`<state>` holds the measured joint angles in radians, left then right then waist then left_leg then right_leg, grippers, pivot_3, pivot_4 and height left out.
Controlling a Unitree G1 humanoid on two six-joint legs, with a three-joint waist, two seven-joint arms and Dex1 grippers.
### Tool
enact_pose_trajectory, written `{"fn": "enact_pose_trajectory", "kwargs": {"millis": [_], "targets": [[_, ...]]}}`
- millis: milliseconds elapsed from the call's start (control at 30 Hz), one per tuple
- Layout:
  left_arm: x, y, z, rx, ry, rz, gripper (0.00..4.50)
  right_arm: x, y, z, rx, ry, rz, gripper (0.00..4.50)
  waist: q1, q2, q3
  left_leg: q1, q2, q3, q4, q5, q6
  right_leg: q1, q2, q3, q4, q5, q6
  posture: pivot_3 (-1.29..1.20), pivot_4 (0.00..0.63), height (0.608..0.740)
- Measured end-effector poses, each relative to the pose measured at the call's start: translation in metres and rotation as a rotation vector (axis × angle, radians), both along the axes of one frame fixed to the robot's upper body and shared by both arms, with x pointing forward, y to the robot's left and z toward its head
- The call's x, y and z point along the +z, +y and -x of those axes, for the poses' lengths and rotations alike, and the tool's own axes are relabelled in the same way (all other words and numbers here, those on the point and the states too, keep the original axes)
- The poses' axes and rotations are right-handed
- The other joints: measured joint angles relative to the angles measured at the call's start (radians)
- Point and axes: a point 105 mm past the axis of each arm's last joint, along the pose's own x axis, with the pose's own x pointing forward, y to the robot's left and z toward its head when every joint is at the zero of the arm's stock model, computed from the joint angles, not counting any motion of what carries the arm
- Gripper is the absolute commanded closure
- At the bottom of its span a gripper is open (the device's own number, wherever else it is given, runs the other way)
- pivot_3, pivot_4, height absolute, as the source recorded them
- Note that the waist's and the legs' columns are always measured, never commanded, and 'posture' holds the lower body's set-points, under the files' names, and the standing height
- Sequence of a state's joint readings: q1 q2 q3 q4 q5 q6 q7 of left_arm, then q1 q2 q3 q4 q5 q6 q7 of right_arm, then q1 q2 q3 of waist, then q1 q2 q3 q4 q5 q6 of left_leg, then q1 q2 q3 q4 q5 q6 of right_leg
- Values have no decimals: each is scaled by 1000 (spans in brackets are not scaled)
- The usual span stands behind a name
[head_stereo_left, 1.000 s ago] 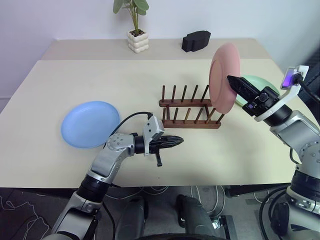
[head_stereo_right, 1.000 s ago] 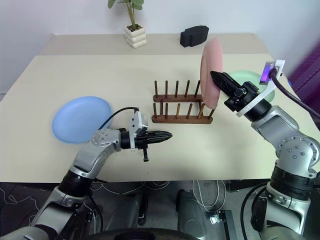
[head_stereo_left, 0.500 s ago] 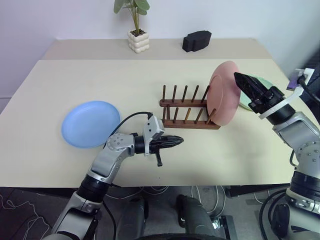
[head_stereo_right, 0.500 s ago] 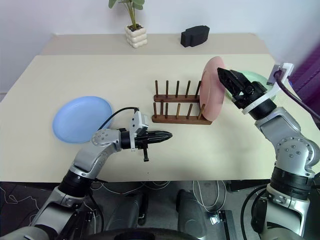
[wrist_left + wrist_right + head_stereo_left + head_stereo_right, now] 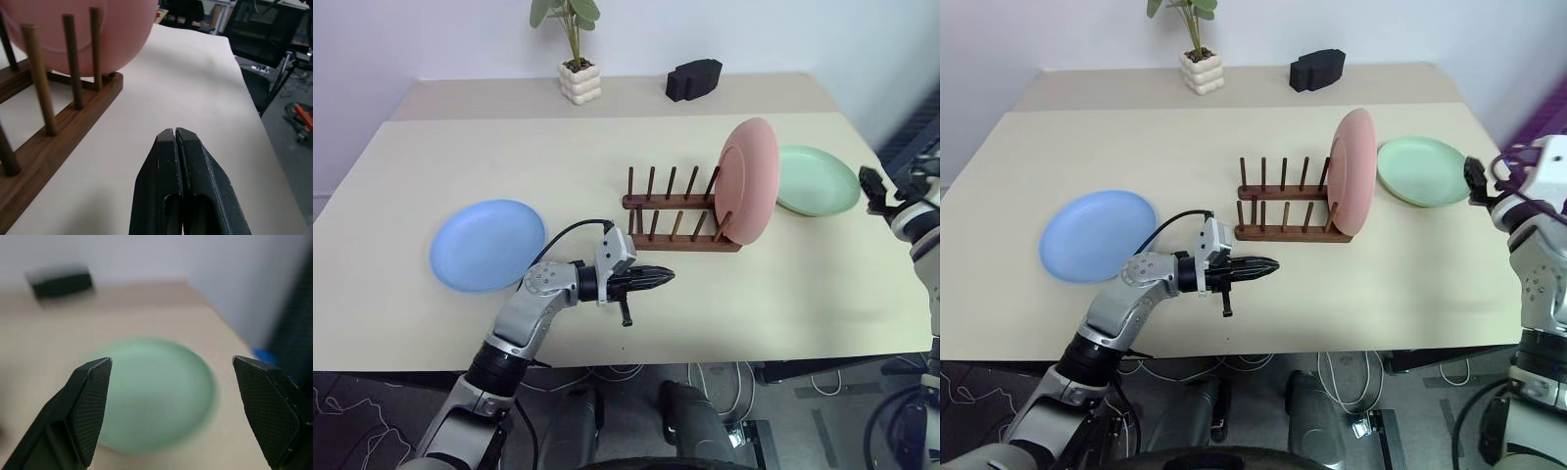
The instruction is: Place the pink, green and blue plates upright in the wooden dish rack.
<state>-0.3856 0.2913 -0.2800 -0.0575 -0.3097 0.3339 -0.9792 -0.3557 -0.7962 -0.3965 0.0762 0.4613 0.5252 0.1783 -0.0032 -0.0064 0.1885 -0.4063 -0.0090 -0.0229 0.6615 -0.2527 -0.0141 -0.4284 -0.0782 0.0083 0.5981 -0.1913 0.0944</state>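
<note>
The green plate's near rim (image 5: 806, 211) lies clear of the pink plate. I should go on moving my right gripper toward that rim, fingers open, before it closes across it.
The pink plate (image 5: 749, 181) stands upright at the right end of the wooden dish rack (image 5: 677, 223), free of both grippers. Flat on the table to its right lies the green plate (image 5: 818, 180). The blue plate (image 5: 487, 245) lies flat at the far left. My right gripper (image 5: 873, 188) hangs at the table's right edge, open and empty, facing the green plate (image 5: 156, 399) in the right wrist view. My left gripper (image 5: 666, 277) is shut on nothing, just in front of the rack (image 5: 58, 142), pointing right.
A potted plant (image 5: 578, 69) and a black block (image 5: 695, 78) stand at the back of the table. The table's front edge (image 5: 705, 357) runs just below my left gripper. An office chair (image 5: 264, 44) stands past the table's right end.
My right gripper has let go of the pink plate, opened and swung away to the right. The plate has settled upright in the rack. The left arm has not moved.
</note>
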Motion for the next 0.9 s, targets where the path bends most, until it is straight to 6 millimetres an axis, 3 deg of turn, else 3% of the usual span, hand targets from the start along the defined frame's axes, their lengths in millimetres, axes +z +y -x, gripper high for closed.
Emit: {"fn": "enact_pose_trajectory", "kwargs": {"millis": [167, 300, 400, 600, 700, 800, 900], "targets": [[0, -2, 0, -3, 3, 6, 4500, -14, 13, -4, 104, 64, 50, 495, -7, 0, 0, 0, 0, 0, 0, -1, 1, 0, 1, 0, 0, 0, 0, 0, 150, 736], [0, -1, 0, -4, 3, 5, 4500, -57, 34, -10, 264, 239, 145, 495, -9, 0, 0, 0, 0, 0, 1, -1, 1, 0, 1, 0, 0, 0, 0, 0, 150, 736], [0, -1, -1, -5, 3, 4, 4500, -83, 35, -18, 312, 345, 171, 495, -9, 0, 0, 0, 0, 1, 1, -1, 1, 0, 1, 1, 0, 0, 0, 0, 150, 736], [1, -3, -1, -10, -6, 8, 4500, -81, 24, -46, 301, 355, 253, 495, -11, 0, 0, 0, 0, 1, 0, -1, 2, 0, 1, 1, -1, 0, 0, 0, 150, 736], [1, -2, -2, -5, -6, 8, 4500, -92, 26, -53, 314, 379, 298, 495, -10, 0, 0, 0, 0, 1, 1, -1, 2, 0, 1, 1, -1, 0, 0, 0, 150, 736], [1, -2, -2, -1, -6, 6, 4500, -90, 25, -58, 328, 384, 332, 495, -12, -1, 0, 1, 0, 2, 1, -1, 2, 1, 1, 3, -1, 0, 0, 0, 150, 736], [1, -1, -2, 1, -7, 4, 4500, -91, 25, -60, 340, 388, 335, 1310, -13, -1, 0, 1, 0, 2, 1, -1, 2, 1, 1, 3, 0, 0, 0, 0, 150, 736]]}}
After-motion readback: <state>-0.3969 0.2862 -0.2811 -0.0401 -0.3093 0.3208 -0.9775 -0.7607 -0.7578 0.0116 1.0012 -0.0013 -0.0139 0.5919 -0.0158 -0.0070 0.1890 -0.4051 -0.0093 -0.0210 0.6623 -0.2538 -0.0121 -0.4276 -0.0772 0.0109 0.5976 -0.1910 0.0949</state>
